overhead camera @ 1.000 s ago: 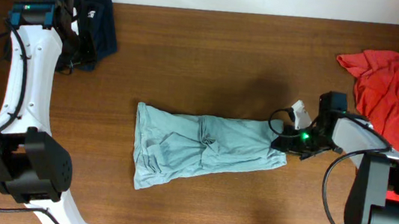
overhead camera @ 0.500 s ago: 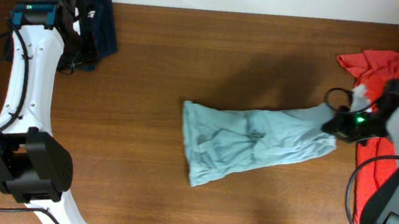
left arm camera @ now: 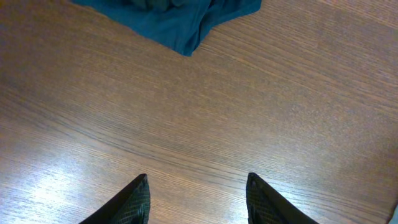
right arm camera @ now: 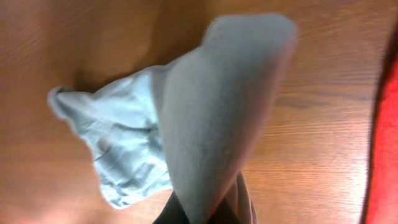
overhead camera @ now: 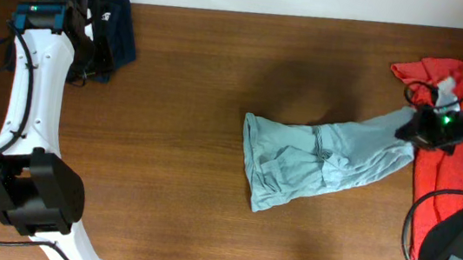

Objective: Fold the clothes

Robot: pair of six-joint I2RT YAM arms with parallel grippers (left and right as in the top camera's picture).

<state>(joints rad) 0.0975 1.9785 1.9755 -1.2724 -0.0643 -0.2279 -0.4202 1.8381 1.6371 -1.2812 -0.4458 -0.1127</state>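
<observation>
The opposite end of the blue-grey T-shirt (overhead camera: 264, 171) lies clear, so my right gripper should go on folding the lifted end (overhead camera: 391, 138) across and let go of it there.
A pale blue-grey T-shirt (overhead camera: 324, 158) lies bunched and stretched out across the right half of the table. My right gripper (overhead camera: 412, 129) is shut on its right end and holds that end lifted over the edge of a coral-red T-shirt (overhead camera: 455, 85) with a white print. In the right wrist view the blue-grey T-shirt (right arm camera: 217, 106) drapes up into the right gripper (right arm camera: 208, 213) and hides most of its fingers. My left gripper (left arm camera: 198, 180) hangs open over bare wood at the far left, holding nothing.
A dark blue garment (overhead camera: 112, 24) lies crumpled at the far left corner, just ahead of the left gripper; it shows as dark blue cloth (left arm camera: 174, 18) in the left wrist view. The red T-shirt (right arm camera: 387, 155) runs along the table's right edge.
My right gripper has dragged the blue-grey T-shirt well to the right and a little toward the far edge, up to the red T-shirt. The left arm has not moved.
</observation>
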